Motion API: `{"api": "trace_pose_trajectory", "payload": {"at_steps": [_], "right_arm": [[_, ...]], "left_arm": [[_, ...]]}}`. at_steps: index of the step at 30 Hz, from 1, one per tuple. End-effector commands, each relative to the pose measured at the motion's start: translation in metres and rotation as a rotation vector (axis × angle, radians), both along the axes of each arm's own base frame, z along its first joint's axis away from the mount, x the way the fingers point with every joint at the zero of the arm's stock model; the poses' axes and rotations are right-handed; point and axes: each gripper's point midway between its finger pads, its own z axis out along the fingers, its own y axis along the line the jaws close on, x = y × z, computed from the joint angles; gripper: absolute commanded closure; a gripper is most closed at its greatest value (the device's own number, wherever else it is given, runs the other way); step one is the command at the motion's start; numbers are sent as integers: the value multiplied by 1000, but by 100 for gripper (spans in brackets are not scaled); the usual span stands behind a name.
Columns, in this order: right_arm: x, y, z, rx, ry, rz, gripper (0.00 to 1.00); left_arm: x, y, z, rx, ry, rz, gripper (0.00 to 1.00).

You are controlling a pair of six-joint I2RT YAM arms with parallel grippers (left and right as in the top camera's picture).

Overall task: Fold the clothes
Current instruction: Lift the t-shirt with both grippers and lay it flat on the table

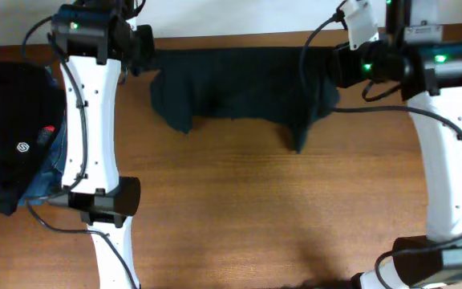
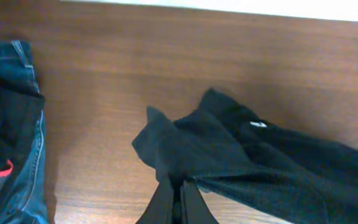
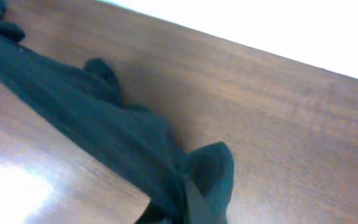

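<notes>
Both of the robot's grippers should raise the garment's top edge high before they lay the garment down spread out, because the garment's uneven lower edge is bunched close under the garment's stretched top edge.
A dark teal-black garment is stretched across the far side of the table between my two arms. My left gripper is shut on its left corner; in the left wrist view the fingers pinch a bunched fold of the garment. My right gripper is shut on its right corner; in the right wrist view the fingers are wrapped in the garment, which stretches away to the upper left. The lower edge hangs uneven, with points at left and right.
A pile of clothes lies at the left edge: a black garment with a small white logo on blue jeans, which also show in the left wrist view. The wooden table extends toward the front.
</notes>
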Motion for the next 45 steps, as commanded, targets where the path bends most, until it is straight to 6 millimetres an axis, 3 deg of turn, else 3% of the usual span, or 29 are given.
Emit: {"api": "trace_pose_trajectory", "payload": {"at_steps": [1,4,10,14,18,27,31,34,37,43,45], "right_arm": [[-13,-24,39,-43,-67,-83,96],[-31,-24,57,-43,-60,-83,96],[-65,-33,80,-59,-44,-144,96],[-91,-42,84,-67,7,-214,96],[-105,-41,86,-40,29,-245,96],[-139,-35,117,3,-73,-228,96],[-142,-37,112,-4,-59,-234,96],[-134,-37,89,-14,24,-234,96],[-120,-37,50,-31,165,-231,96],[-96,-38,10,-56,279,-228,96],[-77,-42,-8,-79,316,-240,96]], "left_arm": [[-18,24,59,45,-151,32,100],[-43,33,103,55,-260,59,100],[-90,52,149,91,-355,111,100],[-114,55,174,74,-423,112,100],[-129,51,187,66,-461,95,100],[-164,51,207,70,-511,72,100],[-172,57,198,99,-470,89,100],[-163,56,176,120,-384,82,100],[-148,54,142,148,-264,75,100],[-119,48,107,166,-179,66,100],[-95,44,82,175,-137,62,100]]}}
